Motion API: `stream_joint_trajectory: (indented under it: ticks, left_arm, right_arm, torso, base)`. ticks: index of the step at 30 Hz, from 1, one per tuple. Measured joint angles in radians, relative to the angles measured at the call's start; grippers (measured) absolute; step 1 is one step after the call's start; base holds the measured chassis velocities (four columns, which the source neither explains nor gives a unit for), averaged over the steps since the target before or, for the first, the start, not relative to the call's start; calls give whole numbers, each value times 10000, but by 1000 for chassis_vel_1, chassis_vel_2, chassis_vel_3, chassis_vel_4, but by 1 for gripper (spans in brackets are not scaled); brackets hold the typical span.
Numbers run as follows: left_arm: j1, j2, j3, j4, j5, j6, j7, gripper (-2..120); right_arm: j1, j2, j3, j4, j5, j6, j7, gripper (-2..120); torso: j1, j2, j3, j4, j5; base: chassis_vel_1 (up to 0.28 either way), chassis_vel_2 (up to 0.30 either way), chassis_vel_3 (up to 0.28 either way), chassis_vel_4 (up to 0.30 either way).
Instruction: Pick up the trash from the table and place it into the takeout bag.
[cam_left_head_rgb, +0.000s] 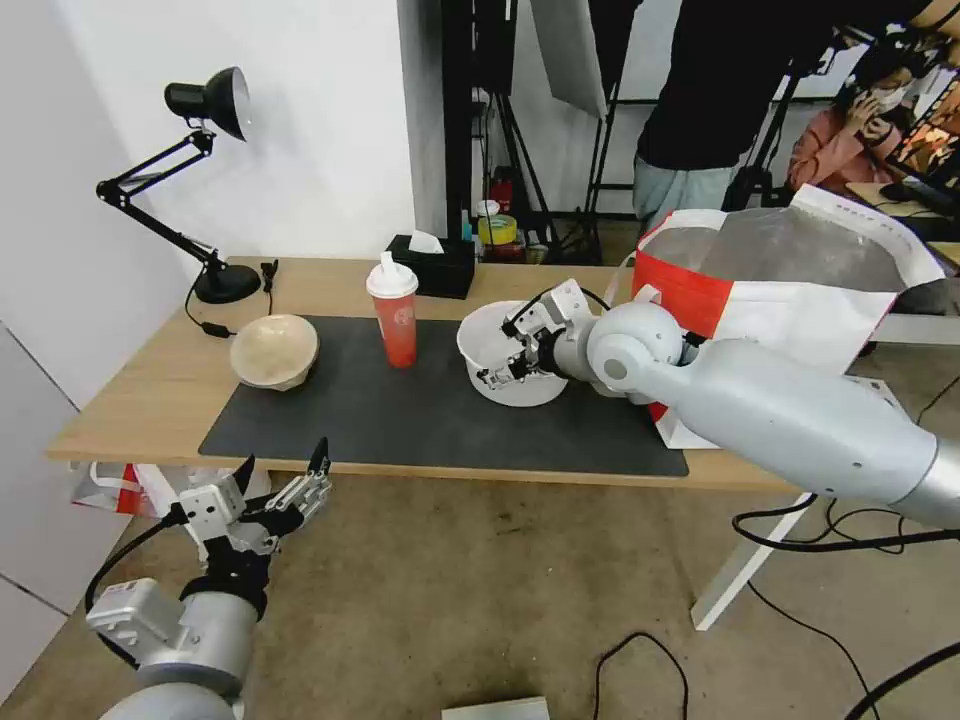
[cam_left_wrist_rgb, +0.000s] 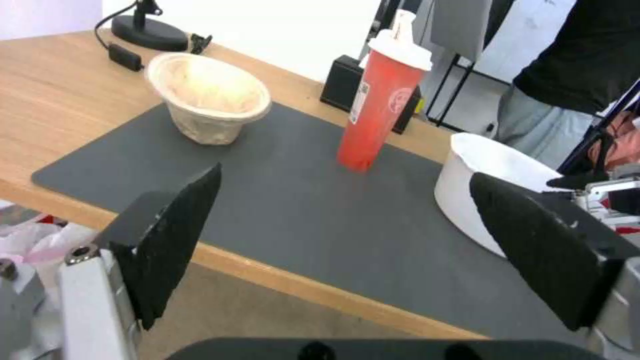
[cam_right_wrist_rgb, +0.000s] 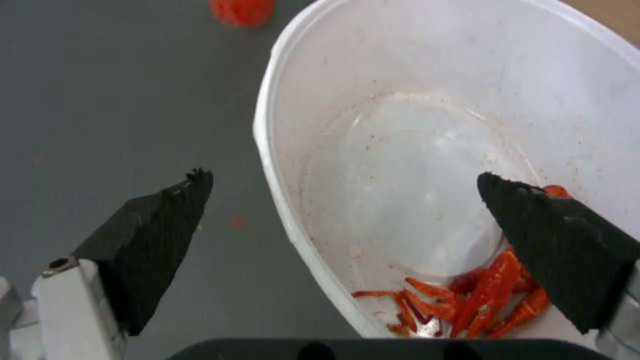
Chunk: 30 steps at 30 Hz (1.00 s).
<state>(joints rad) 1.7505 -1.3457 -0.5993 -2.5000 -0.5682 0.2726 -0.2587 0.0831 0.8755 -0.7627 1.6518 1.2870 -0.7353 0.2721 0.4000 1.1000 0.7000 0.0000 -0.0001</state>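
Observation:
The red scraps are in a low heap inside the wide white bowl's tall side, so I expect them to come along when I lift the bowl.
On the table, a dark grey mat holds the trash. A beige pulp bowl stands upright at the left. In the middle stands a red white-lidded cup. A wide white bowl with red scraps sits at the right. My right gripper is open astride the white bowl's rim, one finger inside and one outside. My left gripper hangs open in front of the table's front edge. The takeout bag stands open at the table's right end.
A black desk lamp and a black tissue box stand along the table's back edge. A person stands behind the bag. Cables trail on the floor near the white table leg.

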Motion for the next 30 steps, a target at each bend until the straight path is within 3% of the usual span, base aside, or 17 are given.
stream_joint_trajectory:
  ticks: [30]
  left_arm:
    - [6, -22, -34, 0, -15, -4, -29, 100]
  right_arm:
    - [-21, 160, -381, -524, -771, 0, -663, 100]
  torso:
    - [0, 0, 0, 0, 0]
  base:
    - [0, 0, 0, 0]
